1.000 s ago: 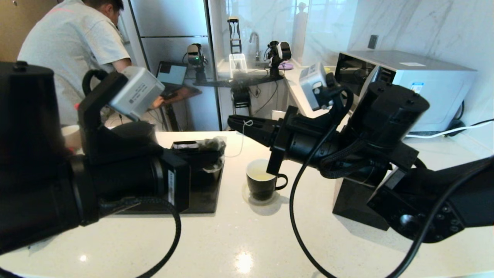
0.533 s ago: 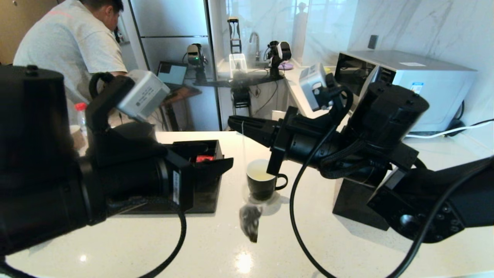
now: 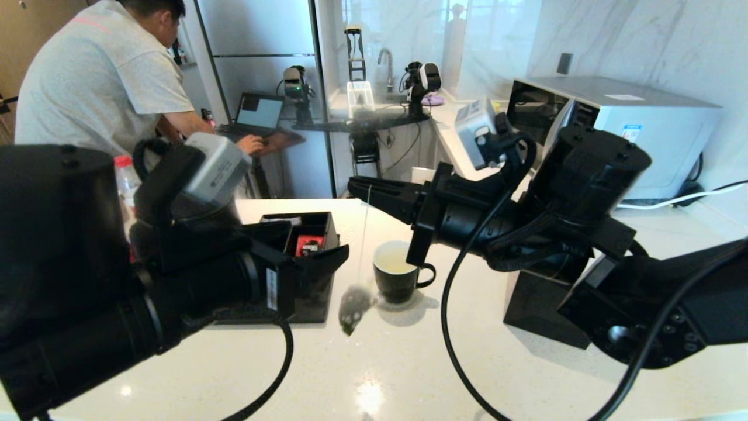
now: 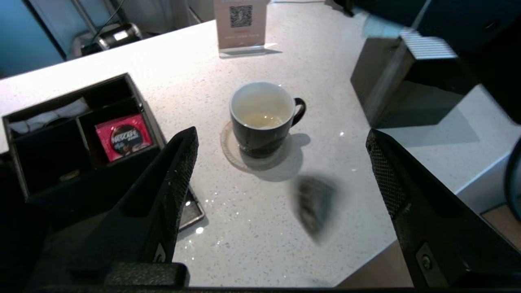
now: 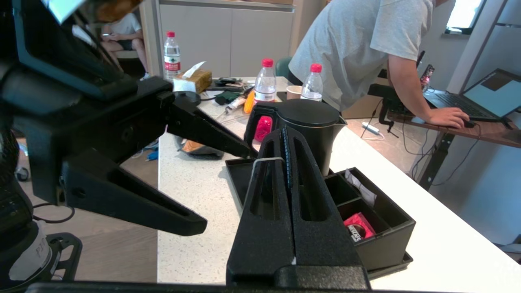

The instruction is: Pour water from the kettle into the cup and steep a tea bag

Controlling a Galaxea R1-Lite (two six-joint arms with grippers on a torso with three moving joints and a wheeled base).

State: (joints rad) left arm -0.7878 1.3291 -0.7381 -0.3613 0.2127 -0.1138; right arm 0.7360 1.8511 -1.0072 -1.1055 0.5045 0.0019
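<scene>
I should close my left gripper empty and keep moving it back until it clears the organiser (image 3: 310,243), because the tea bag (image 3: 356,307) is hanging by its string from my right gripper.
The black cup (image 3: 397,279) stands on a round coaster, holding a little pale water (image 4: 262,120). My right gripper (image 3: 355,187) is above and behind it, shut on the thin white string (image 3: 363,234). The grey tea bag (image 3: 352,307) dangles from that string just left of the cup, low over the counter and outside the cup; it shows blurred as the tea bag (image 4: 313,207) in the left wrist view. My left gripper (image 4: 281,136) is open and empty, by the organiser. The black kettle (image 5: 311,122) stands left of the organiser; my left arm mostly hides it in the head view.
A black organiser box (image 3: 320,221) with a red packet (image 3: 308,242) sits left of the cup. A black block (image 3: 537,310) is under my right arm. A person (image 3: 99,76) leans over a desk behind the counter, near red-capped bottles (image 5: 265,81). A QR sign (image 4: 241,20) stands beyond the cup.
My left gripper let go of the tea bag and moved down and slightly to the right. The bag dropped on its string from the right gripper and swung leftwards beside the cup.
</scene>
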